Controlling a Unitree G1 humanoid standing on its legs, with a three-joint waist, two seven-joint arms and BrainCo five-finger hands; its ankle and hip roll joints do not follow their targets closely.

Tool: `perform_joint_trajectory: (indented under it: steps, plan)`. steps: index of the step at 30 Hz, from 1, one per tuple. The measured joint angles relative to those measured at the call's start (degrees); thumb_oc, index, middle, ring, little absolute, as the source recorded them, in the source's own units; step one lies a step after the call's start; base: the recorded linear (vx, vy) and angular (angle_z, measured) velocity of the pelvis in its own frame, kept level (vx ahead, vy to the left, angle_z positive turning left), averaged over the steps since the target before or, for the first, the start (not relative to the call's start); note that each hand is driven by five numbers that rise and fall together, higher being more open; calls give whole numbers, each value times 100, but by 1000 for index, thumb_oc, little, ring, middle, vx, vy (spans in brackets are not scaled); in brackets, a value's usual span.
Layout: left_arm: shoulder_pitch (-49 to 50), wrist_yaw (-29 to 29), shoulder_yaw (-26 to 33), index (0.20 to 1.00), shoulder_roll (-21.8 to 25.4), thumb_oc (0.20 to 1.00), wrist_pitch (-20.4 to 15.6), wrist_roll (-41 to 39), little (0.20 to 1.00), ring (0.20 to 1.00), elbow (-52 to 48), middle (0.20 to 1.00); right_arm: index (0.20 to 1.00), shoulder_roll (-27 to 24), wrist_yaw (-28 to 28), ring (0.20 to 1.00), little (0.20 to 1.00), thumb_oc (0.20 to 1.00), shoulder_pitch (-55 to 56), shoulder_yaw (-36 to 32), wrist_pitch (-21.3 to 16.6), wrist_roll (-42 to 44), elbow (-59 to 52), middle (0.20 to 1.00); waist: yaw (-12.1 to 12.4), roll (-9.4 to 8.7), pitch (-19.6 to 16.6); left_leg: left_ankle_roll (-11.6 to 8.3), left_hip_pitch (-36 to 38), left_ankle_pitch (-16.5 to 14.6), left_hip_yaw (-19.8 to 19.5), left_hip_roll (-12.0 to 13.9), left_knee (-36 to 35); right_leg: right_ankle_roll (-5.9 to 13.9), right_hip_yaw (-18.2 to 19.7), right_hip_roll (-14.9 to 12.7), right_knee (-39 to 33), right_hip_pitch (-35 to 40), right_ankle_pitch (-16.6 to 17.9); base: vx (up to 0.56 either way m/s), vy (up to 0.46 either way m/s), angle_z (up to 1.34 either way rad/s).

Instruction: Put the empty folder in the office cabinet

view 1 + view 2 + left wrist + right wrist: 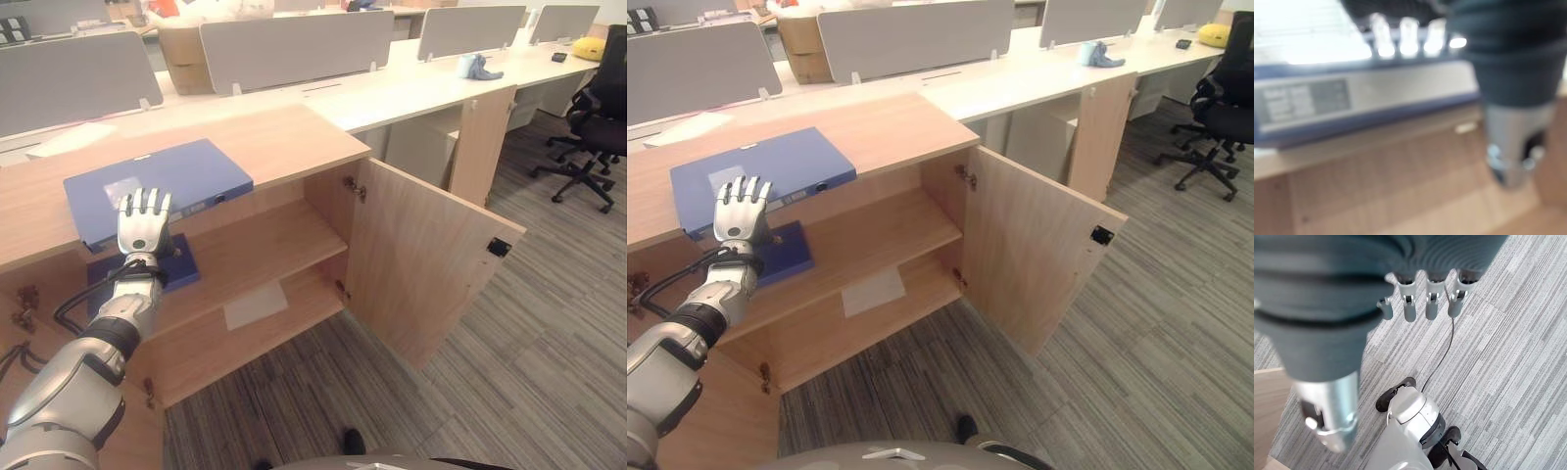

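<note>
I see the spine (201,206) sticking out level past the cabinet's front edge, so I expect the blue folder (171,178) to stay shut as a stiff slab when I lift it.
A blue folder (167,181) lies flat on top of the wooden cabinet (294,147), its labelled spine (1361,100) facing me and jutting a little over the front edge. My left hand (143,223) is raised in front of that spine, open, with its straight fingers (1408,36) reaching over the folder's top edge. I cannot tell whether they touch it. A second blue folder (181,266) lies on the cabinet's upper shelf, just behind my left wrist. My right hand (1431,298) hangs open over the carpet, holding nothing.
The cabinet's right door (421,264) stands wide open toward me. A white sheet (255,304) lies on the lower shelf. Desks with grey dividers run behind, with a cardboard box (181,54) on one. A black office chair (593,127) stands at the far right on striped carpet.
</note>
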Motion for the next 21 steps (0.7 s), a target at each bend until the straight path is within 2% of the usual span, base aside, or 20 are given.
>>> perform_joint_trajectory:
  steps: [11,14,16,19,20,21]
  plan:
    - [-7,0,79,1000,2,1000,134,-384,1000,1000,192,1000,1000,-1,77,1000,1000,1000,-11,-2,-4,11,-9,1000,2,-72,-41,0,-166,-1,-4,31,0,1,1,28,7,-110,-1,3,4,1]
    - [-18,13,133,1000,2,1000,226,-473,1000,1000,208,1000,1000,-37,67,1000,1000,1000,10,-6,-19,19,-19,1000,5,-164,-50,-25,-145,11,136,27,2,2,65,22,-29,-182,-5,-8,17,-9]
    - [-67,-4,142,1000,12,1000,239,-612,1000,1000,234,1000,1000,-61,64,1000,1000,1000,-20,2,-9,30,-49,1000,24,-92,-2,-9,-203,0,129,73,-1,60,53,40,12,-181,-2,-8,9,-5]
    - [-256,-19,136,1000,28,1000,251,-646,1000,1000,463,1000,1000,-38,49,1000,1000,1000,53,0,19,33,-57,1000,-19,-270,12,-80,-265,-5,155,53,10,51,46,47,64,-327,-88,-9,15,6]
    - [-336,-13,193,1000,71,1000,258,-657,1000,1000,451,1000,1000,-17,20,1000,1000,1000,18,-3,0,34,-64,1000,-46,-440,32,-42,-367,-40,243,-39,465,67,107,-76,-5,-401,-76,-1,10,-11]
    - [-378,-18,256,1000,69,1000,292,-663,1000,1000,474,1000,1000,-69,3,1000,1000,1000,-46,2,-10,37,-67,1000,-21,-433,120,34,-434,-291,358,-53,986,152,194,-116,-5,-414,-117,-2,11,-29]
